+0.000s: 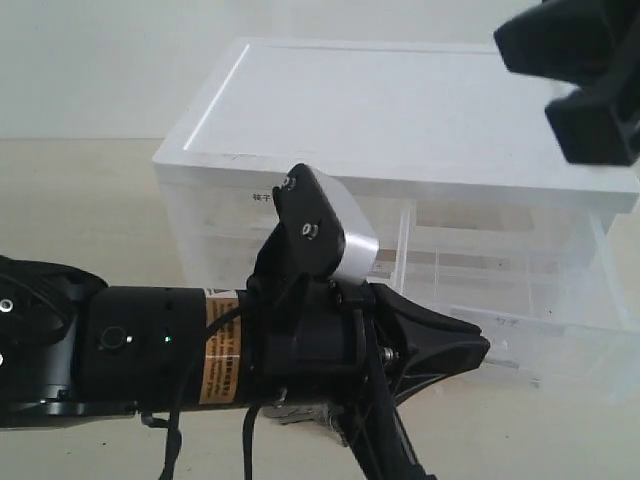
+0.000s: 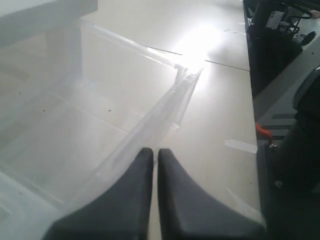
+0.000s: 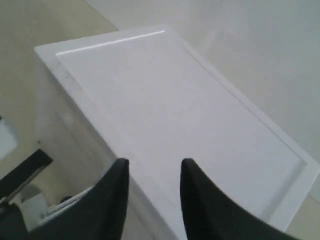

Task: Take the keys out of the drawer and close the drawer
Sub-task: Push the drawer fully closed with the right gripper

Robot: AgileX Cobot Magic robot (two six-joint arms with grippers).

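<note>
Grey metal (image 1: 300,413) pokes out under the robot's left arm, so the keys (image 1: 322,415), hidden there, should come into view when the robot pulls its left gripper back.
The drawer (image 1: 545,335), clear plastic with a faint label, stands pulled out on the right half of the cabinet. Its inside looks bare in the left wrist view, where its front wall (image 2: 162,112) runs just ahead of my fingers. My left gripper (image 1: 482,350) (image 2: 156,150) is shut with nothing in it, its tip close to the drawer's front. A bit of grey metal (image 1: 300,412) shows on the table under the left arm; I cannot tell whether it is the keys. My right gripper (image 1: 565,90) (image 3: 155,162) hangs open above the cabinet's white top (image 3: 175,100).
The clear cabinet (image 1: 400,110) has a white lid and a shut half-width drawer with a dark label (image 1: 262,197) on the left. The left arm (image 1: 150,345) lies across the table in front of it. Dark equipment (image 2: 280,30) stands beyond the table edge.
</note>
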